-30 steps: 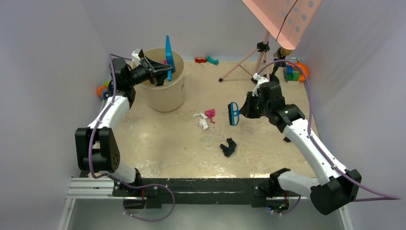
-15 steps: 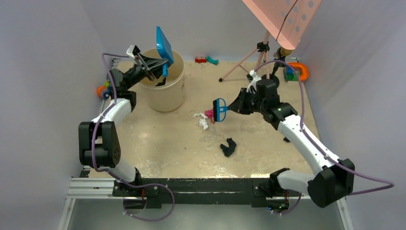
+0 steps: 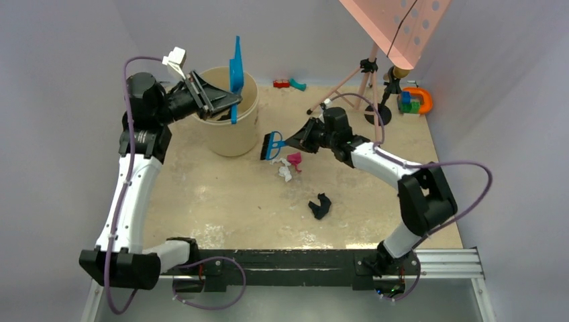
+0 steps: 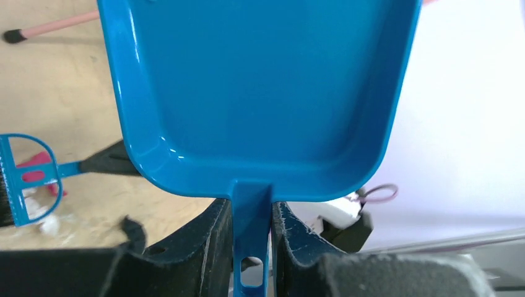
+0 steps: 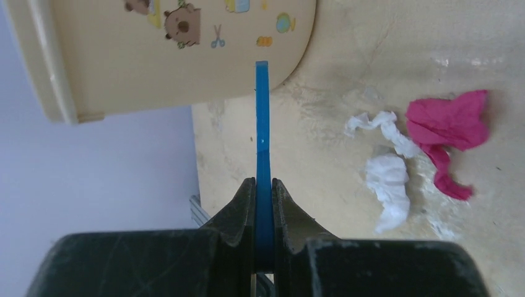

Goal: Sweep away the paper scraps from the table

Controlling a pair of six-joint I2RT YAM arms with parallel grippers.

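The blue brush (image 3: 268, 145) is hanging on the bin's side of the white scraps, so next my right gripper will push the white and pink scraps away from the bin with it before it moves to the black scrap's far side (image 3: 331, 208).
My left gripper (image 3: 225, 104) is shut on the handle of the blue dustpan (image 3: 236, 67), held upright on edge above the beige bin (image 3: 231, 127); the left wrist view shows the empty pan (image 4: 254, 93) clamped between my fingers (image 4: 204, 247). My right gripper (image 3: 295, 142) is shut on the blue hand brush (image 3: 272, 145), just left of the paper scraps. A pink scrap (image 3: 294, 159) and white scraps (image 3: 284, 169) lie together on the table (image 3: 221, 201); a black scrap (image 3: 321, 205) lies nearer the front. The right wrist view shows the brush (image 5: 262, 130) edge-on, the pink scrap (image 5: 449, 124) and white scraps (image 5: 387, 179).
A pink tripod stand (image 3: 349, 80) with a perforated panel stands at the back. Plastic toys lie at the back wall (image 3: 288, 84), the back right corner (image 3: 416, 100) and left of the bin (image 3: 142, 126). A black front bar (image 3: 282, 258) edges the table.
My right arm swung the brush leftward, past the pink and white scraps toward the bin. My left arm rose and turned the dustpan over the bin. The scraps have not moved.
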